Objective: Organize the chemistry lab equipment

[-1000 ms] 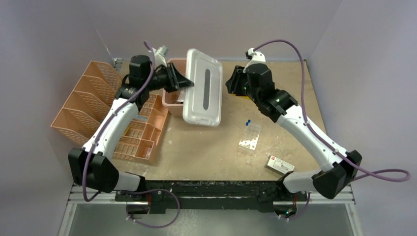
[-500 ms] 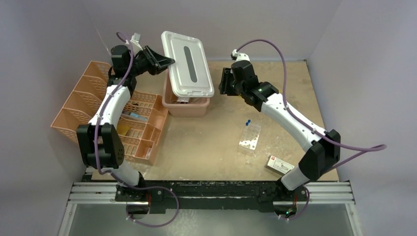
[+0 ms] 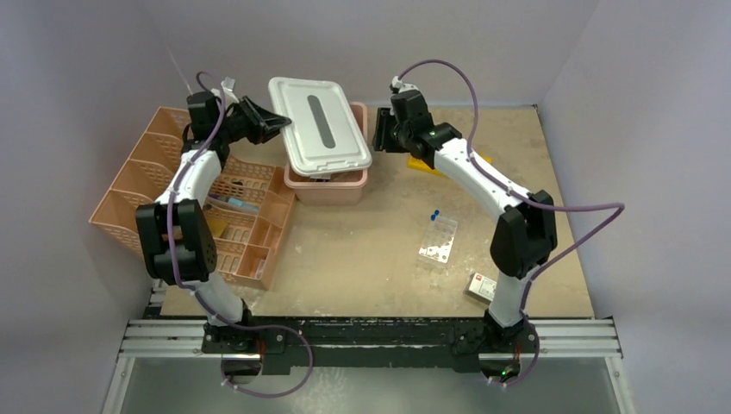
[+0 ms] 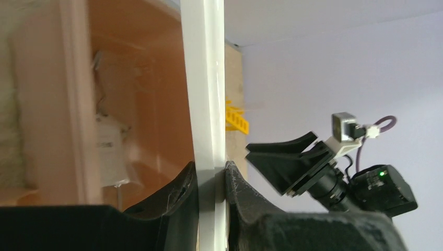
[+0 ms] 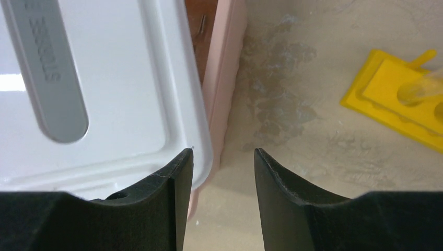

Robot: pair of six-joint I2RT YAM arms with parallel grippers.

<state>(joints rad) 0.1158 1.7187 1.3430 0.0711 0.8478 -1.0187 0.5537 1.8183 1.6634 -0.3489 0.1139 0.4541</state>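
I should grip the lid's near corner [image 3: 363, 160] with my right gripper and pull the lid forward, because the white lid sits crooked and the pink tub's front rim [image 3: 326, 184] is open.
My left gripper [image 3: 278, 125] [image 4: 211, 175] is shut on the left rim of the white lid [image 3: 319, 125] [image 4: 203, 78]. The lid lies askew over the pink tub [image 3: 332, 188]. My right gripper [image 3: 377, 135] [image 5: 223, 157] hangs open just right of the tub wall [image 5: 228, 78], beside the lid's corner [image 5: 104, 78], with nothing between its fingers. A yellow tube rack [image 5: 397, 99] [image 3: 420, 162] with a clear glass tube [image 5: 418, 89] lies on the table behind the right arm. Two blue-capped vials [image 3: 435, 212] and a clear packet [image 3: 438, 240] sit mid-table.
The peach mesh organizer [image 3: 172, 190] stands along the left wall with small items in its front trays. A small red-and-white box [image 3: 491, 287] lies at the front right. Walls close in on three sides.
The left arm swung the lid back and left, laying it flatter over the tub. The right arm followed toward the tub's right side, and its jaws widened slightly.
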